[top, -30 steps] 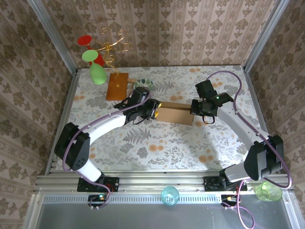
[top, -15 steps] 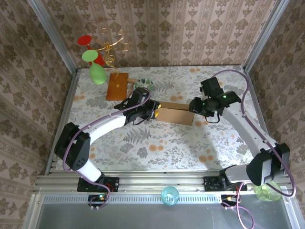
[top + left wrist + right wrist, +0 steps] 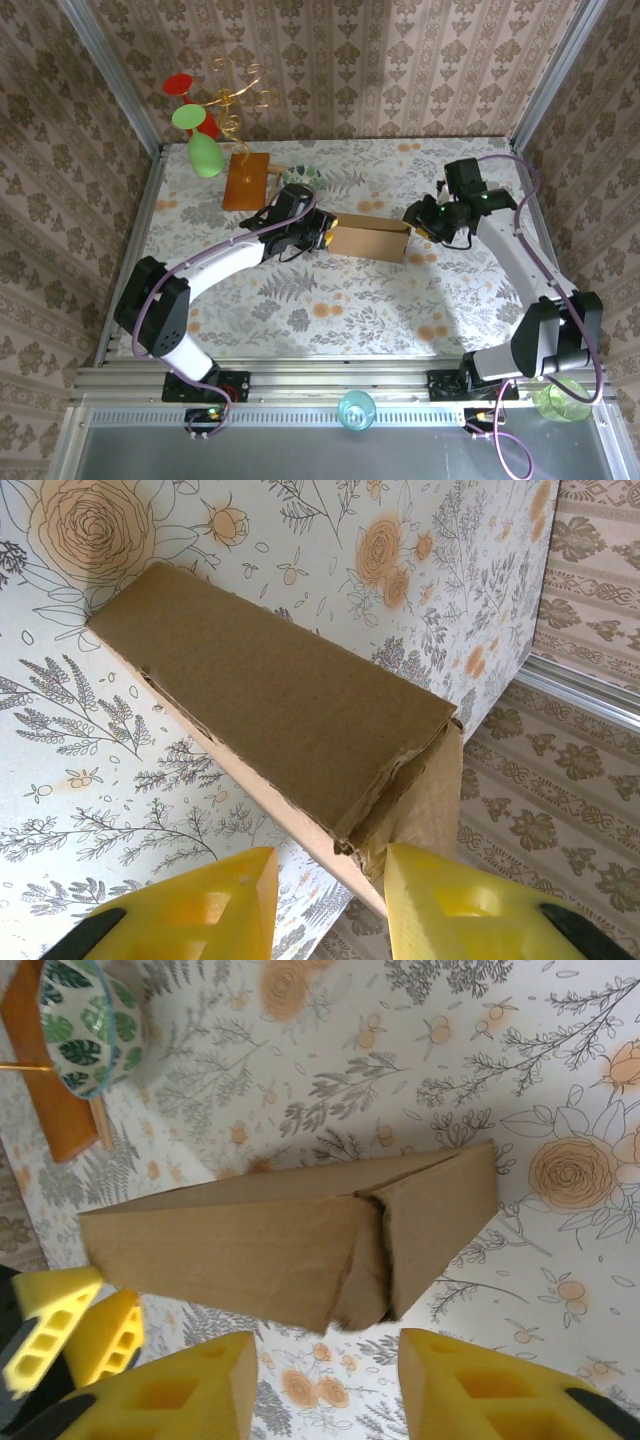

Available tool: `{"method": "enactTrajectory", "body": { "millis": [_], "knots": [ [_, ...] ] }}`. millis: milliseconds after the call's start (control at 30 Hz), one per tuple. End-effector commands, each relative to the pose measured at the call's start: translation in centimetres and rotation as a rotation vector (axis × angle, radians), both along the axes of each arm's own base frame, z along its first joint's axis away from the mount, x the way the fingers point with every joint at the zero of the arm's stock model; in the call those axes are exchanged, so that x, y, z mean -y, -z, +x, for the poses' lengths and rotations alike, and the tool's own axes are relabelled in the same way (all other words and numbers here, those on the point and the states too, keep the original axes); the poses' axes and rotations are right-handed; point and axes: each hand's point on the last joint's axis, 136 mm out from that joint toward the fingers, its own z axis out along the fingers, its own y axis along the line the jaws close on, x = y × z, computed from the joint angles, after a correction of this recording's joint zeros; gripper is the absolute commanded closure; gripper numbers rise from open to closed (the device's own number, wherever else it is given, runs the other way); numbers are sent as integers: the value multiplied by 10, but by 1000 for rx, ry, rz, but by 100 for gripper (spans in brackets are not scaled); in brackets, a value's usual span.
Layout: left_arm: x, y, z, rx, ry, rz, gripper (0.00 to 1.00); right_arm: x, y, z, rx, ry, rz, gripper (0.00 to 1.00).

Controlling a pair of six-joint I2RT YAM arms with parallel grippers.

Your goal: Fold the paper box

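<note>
The end flap gapes (image 3: 384, 1245) from the paper box's long panel below the robot's open right gripper, so the right gripper should move back and shut that corner (image 3: 362, 1318) from the end of the box.
The paper box (image 3: 368, 238) lies folded but not fully shut in the middle of the table, a long light-brown cardboard block with its right end flap gaping. In the left wrist view the box (image 3: 270, 700) runs away from the camera, and its near corner sits between the open fingers of my left gripper (image 3: 325, 905). The right yellow finger (image 3: 460, 900) rests against the end flap. My left gripper (image 3: 322, 232) is at the box's left end. My right gripper (image 3: 420, 222) hovers just off the right end, open, with the box (image 3: 280, 1240) ahead of its gripper (image 3: 325, 1390) and nothing between the fingers.
A patterned bowl (image 3: 300, 177) and an orange-brown wooden board (image 3: 245, 180) sit behind the box's left end. A gold stand with green and red pieces (image 3: 205, 120) is at the back left. A teal cup (image 3: 356, 410) and a green cup (image 3: 562, 400) stand on the front rail.
My right arm has risen a little, drawing its gripper off the box's right end. The left arm and the box have stayed put.
</note>
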Motion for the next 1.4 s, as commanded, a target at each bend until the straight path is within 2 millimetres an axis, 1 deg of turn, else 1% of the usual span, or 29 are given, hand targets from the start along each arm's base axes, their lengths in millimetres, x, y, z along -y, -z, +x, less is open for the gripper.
{"method": "enactTrajectory", "body": {
  "millis": [0,67,167,300,367,400,433,533,567,633,700,800,967,1033,1133,1267,1367],
  "knots": [
    [-11,32,-11,-84,-13,87,68,1,25,-8,-72,-9,6,64],
    [-11,32,-12,-85,-10,87,68,8,36,-15,-90,1,-15,67],
    [-11,33,-12,-87,-10,91,68,15,48,-20,-101,24,-8,75],
    [-11,33,-12,-88,-7,96,68,15,53,-21,-107,19,4,86],
    [-11,33,-12,-87,-4,97,69,16,55,-21,-112,25,19,89],
    [-11,34,-12,-87,-4,99,69,15,54,-21,-109,29,37,88],
    [-12,34,-12,-86,-5,100,69,15,52,-21,-103,32,56,84],
    [-13,34,-13,-89,-6,103,69,13,38,-17,-68,35,95,68],
    [-13,34,-13,-87,-6,102,69,12,23,-14,-23,33,112,64],
    [-13,35,-13,-88,-8,104,69,9,10,-11,5,34,151,60],
    [-13,34,-14,-86,-4,105,70,7,3,-7,19,41,192,58],
    [-12,33,-13,-83,-3,103,70,7,3,-3,24,59,261,58],
    [-11,32,-13,-79,-1,102,70,4,13,2,8,67,342,62],
    [-12,33,-13,-81,-3,105,70,4,27,2,-33,68,346,65],
    [-12,32,-14,-79,-1,105,70,7,43,-5,-78,77,323,73],
    [-12,33,-14,-79,-3,107,70,14,66,-15,-130,83,281,80],
    [-13,33,-14,-75,-2,108,72,18,71,-20,-148,78,248,82]
  ]
}}
